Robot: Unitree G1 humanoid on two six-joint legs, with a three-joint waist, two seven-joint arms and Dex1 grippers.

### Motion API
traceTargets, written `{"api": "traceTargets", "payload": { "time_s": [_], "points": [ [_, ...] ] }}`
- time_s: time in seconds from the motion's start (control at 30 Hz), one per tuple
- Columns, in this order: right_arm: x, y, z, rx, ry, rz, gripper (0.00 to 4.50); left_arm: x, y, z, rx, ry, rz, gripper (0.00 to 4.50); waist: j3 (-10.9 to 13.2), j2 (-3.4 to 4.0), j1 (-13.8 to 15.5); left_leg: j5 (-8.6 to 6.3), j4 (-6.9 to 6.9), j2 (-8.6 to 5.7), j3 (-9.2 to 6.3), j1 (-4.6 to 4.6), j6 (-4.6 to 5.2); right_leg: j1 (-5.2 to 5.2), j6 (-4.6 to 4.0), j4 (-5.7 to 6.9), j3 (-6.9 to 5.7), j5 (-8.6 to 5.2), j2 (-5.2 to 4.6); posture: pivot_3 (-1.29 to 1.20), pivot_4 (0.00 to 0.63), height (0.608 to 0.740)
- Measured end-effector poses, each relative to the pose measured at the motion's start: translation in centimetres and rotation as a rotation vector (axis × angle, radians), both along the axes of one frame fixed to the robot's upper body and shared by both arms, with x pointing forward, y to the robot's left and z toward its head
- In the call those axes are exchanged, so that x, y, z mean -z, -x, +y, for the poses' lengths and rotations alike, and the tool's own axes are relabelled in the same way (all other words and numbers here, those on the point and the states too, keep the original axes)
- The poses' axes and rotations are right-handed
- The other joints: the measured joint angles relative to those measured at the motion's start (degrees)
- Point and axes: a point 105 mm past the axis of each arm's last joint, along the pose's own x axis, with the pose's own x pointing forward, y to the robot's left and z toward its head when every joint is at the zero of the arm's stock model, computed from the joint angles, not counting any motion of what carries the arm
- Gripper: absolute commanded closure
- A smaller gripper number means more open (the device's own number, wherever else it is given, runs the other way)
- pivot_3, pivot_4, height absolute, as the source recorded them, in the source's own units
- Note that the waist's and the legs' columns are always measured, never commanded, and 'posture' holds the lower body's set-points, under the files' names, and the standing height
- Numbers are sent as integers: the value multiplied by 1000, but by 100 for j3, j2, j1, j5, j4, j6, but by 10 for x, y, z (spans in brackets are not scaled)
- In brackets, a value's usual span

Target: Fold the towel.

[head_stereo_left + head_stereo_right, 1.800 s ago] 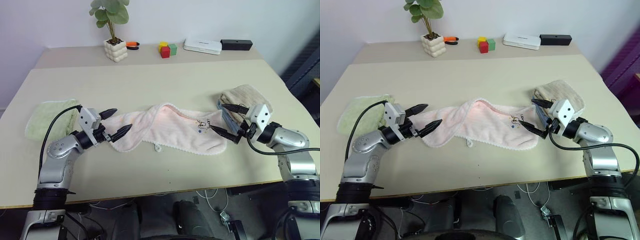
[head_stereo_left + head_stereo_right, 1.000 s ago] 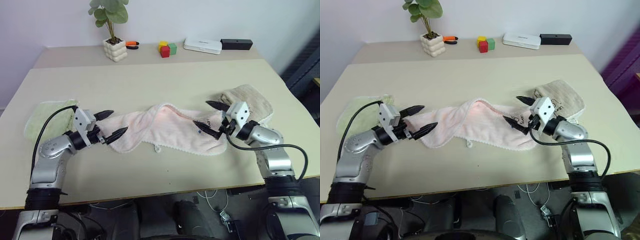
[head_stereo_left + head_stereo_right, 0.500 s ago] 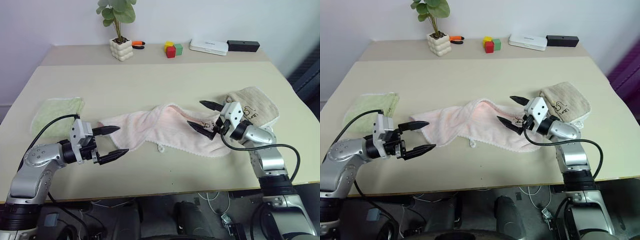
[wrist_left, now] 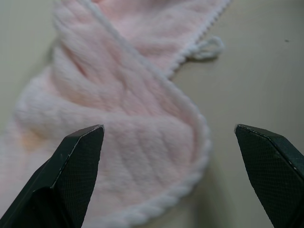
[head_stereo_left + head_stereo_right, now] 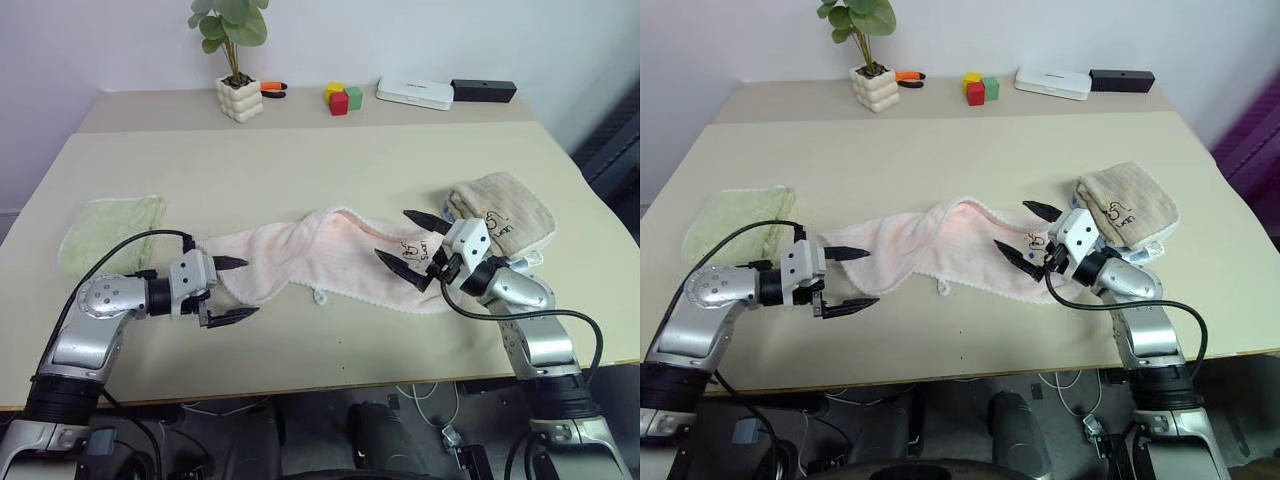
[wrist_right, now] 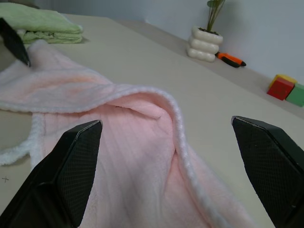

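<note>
My grippers will lift and stretch both ends of the towel (image 5: 350, 270), and it will pull out straight. Its whitish edging slants across beside a loose raised fold (image 5: 322, 222).
The towel (image 5: 320, 250) is pale pink with whitish edging and lies stretched out and rumpled across the middle of the table, with a raised fold at its centre. A small dark mark (image 5: 409, 249) sits near its right end. My left gripper (image 5: 251, 287) is open, low over the table at the towel's left end, its fingers on either side of that end's rounded corner (image 4: 190, 180). My right gripper (image 5: 391, 233) is open too, held just above the towel's right end and pointing along the cloth (image 6: 142, 156). Neither holds anything.
A folded light green towel (image 5: 110, 228) lies at the left. A folded tan towel (image 5: 505, 210) sits just behind my right gripper. On the back shelf stand a potted plant (image 5: 238, 98), an orange tool (image 5: 272, 88), coloured blocks (image 5: 342, 98), a white box (image 5: 413, 93) and a black box (image 5: 483, 90).
The left gripper has sunk toward the table and turned to face the towel's left end. The right gripper has moved a little to the left. The whole view has shifted a little.
</note>
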Motion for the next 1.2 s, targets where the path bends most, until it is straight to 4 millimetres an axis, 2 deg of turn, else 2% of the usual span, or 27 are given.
{"api": "traceTargets", "payload": {
  "time_s": [0.1,0.13,0.27,0.33,0.53,0.63,0.77,0.83,1.07,1.2],
  "points": [
    [-3,0,-2,13,4,-2,0,12,-1,3,-13,-28,49,822,0,0,11,0,2,0,0,0,0,1,0,0,0,0,0,0,150,740],
    [-3,0,-3,16,4,-4,0,17,-2,4,-19,-42,64,1323,0,0,8,0,2,0,0,0,0,1,0,0,0,0,0,0,150,740],
    [-5,1,-3,24,2,-5,0,16,-9,4,-14,-74,28,3259,-1,1,15,0,4,0,-1,1,0,2,1,2,0,0,1,0,150,740],
    [-6,1,-3,26,1,-9,0,15,-12,3,-18,-69,23,4403,-1,2,10,0,4,0,-1,1,0,3,1,2,0,1,0,0,150,740],
    [-5,0,-3,38,7,-13,0,11,-15,1,-48,20,62,4464,-1,2,9,0,5,0,-1,0,0,3,16,3,0,9,1,0,150,740],
    [-3,-2,-7,51,28,-14,0,-5,-16,8,-68,110,72,4464,-2,2,6,0,5,0,-1,0,0,2,16,3,0,9,2,0,150,740],
    [12,-11,-26,120,123,6,0,-37,-15,21,-100,241,57,4464,-1,2,-2,0,6,0,-1,0,0,2,16,3,0,9,2,0,150,740],
    [18,-16,-37,148,199,3,0,-47,-14,26,-112,285,43,4464,-1,3,-4,0,5,0,-1,1,0,2,16,3,0,9,2,0,150,740],
    [28,-38,-58,239,382,-38,0,-59,-5,44,-182,390,65,4464,-1,3,-31,0,3,0,-1,1,0,0,17,4,1,9,3,0,150,740],
    [25,-45,-68,259,465,-82,0,-53,2,47,-206,395,80,4464,-1,3,-23,0,4,0,-1,1,0,1,16,4,1,9,2,0,150,740]
  ]
}}
